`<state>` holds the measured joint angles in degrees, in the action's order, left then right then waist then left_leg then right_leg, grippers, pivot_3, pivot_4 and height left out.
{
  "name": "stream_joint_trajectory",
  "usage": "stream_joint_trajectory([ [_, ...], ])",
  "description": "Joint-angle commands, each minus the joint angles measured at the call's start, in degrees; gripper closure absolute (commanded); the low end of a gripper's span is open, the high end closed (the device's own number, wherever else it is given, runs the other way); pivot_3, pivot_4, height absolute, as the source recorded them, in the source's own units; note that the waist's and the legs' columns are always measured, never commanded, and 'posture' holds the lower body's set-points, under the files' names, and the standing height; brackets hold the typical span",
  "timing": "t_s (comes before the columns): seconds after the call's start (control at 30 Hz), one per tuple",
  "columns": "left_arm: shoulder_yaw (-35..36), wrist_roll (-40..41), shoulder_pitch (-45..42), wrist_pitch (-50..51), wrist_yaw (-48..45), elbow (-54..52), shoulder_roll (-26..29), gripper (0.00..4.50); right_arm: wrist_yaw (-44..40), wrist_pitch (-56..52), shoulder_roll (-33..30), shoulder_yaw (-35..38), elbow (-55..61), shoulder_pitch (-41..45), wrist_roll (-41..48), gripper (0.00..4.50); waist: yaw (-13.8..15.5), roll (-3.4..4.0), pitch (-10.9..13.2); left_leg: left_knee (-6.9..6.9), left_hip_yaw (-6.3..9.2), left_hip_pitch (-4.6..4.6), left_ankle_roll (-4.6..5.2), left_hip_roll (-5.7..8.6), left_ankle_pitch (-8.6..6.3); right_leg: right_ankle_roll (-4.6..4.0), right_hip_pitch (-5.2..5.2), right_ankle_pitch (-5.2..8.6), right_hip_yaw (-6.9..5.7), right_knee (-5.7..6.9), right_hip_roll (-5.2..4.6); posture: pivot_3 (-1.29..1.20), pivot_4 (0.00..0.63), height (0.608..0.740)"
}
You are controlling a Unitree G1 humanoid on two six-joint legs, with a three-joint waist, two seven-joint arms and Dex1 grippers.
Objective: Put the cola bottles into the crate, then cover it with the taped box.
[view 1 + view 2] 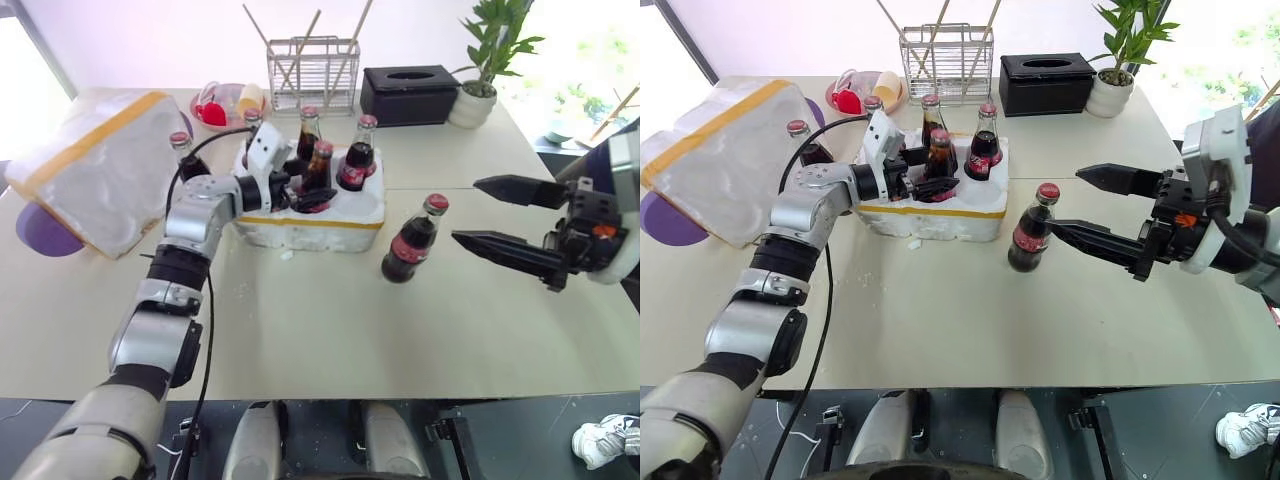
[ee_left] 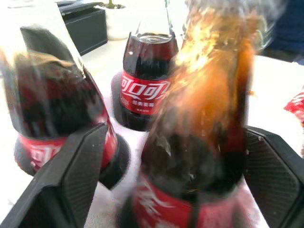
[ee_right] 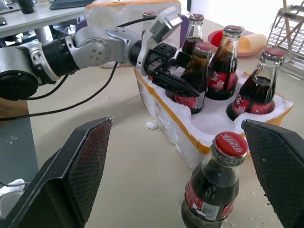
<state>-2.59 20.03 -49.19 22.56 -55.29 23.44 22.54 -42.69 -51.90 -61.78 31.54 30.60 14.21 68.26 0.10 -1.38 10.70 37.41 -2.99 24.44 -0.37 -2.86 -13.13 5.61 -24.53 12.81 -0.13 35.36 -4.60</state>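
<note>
I expect the cola bottle to go only partway down when I lower it into the crate's empty hole, because the seated bottles show red labels above the crate's rim.
The crate, a low white tray with a yellow band, sits mid-table and holds several cola bottles. My left gripper is open, with one finger on either side of the front bottle, which stands in its well; the wrist view shows that bottle between the fingers. Another bottle stands on the table to the right of the crate. My right gripper is open just to its right, pointing at it. One more bottle stands left of the crate, partly behind my left arm. The taped box lies tilted at far left.
Behind the crate are a wire rack with sticks, a black tissue box, a potted plant and a pink plate. A purple object pokes out under the taped box. Bare tabletop stretches in front of the crate.
</note>
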Motion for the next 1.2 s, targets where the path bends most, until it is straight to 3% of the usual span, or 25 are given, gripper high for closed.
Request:
stream_joint_trajectory([
  [0.03,7.5,9.9,6.8,9.8,-2.0,-16.9,5.5,0.05,-0.4,1.2,-0.4,0.5,-0.3,1.3,0.1,0.0,-0.6,0.0,0.0,-0.04,0.0,0.01,0.0,-0.02,0.0,0.08,-0.07,-0.04,0.0,0.06,0.02,0.0,0.15,0.74],
  [0.17,17.5,22.1,17.1,21.4,-1.4,-32.1,13.1,0.05,-0.5,1.3,0.0,-0.4,-0.6,1.6,-0.3,0.0,-0.9,0.01,0.0,-0.13,0.08,-0.02,0.0,-0.04,0.0,0.14,-0.11,-0.07,-0.04,0.18,0.04,0.0,0.15,0.74],
  [0.33,24.7,19.8,22.4,20.9,7.5,-33.0,17.5,0.05,-0.2,1.6,0.6,-2.6,-1.5,3.6,-0.6,0.0,-0.2,0.02,0.0,0.04,0.07,-0.06,-0.04,-0.01,0.03,-0.1,0.02,0.07,-0.05,0.13,0.0,0.0,0.15,0.74],
  [0.5,22.8,8.8,19.3,14.0,18.9,-21.5,16.8,0.05,-0.2,2.1,1.0,-5.6,-2.7,6.8,-1.8,0.0,0.6,0.01,0.0,0.31,0.01,-0.04,-0.06,0.0,0.03,-0.13,0.12,0.04,-0.04,0.07,-0.06,0.0,0.15,0.74],
  [0.8,16.5,3.5,15.7,7.5,17.6,-12.3,14.4,0.05,0.6,1.6,1.8,-4.9,-2.0,6.6,-1.1,0.0,0.6,0.0,0.0,0.3,-0.01,0.08,-0.04,0.0,0.01,-0.11,0.08,0.03,-0.05,0.01,-0.06,0.0,0.15,0.74],
  [1.2,11.7,-3.8,4.4,-3.6,16.0,9.8,11.9,0.05,1.9,1.8,2.2,-2.8,-1.1,4.2,-0.5,0.0,0.6,-0.01,0.0,0.3,-0.03,0.07,-0.04,0.0,0.01,-0.1,0.06,0.02,-0.05,0.06,-0.06,0.0,0.15,0.74],
])
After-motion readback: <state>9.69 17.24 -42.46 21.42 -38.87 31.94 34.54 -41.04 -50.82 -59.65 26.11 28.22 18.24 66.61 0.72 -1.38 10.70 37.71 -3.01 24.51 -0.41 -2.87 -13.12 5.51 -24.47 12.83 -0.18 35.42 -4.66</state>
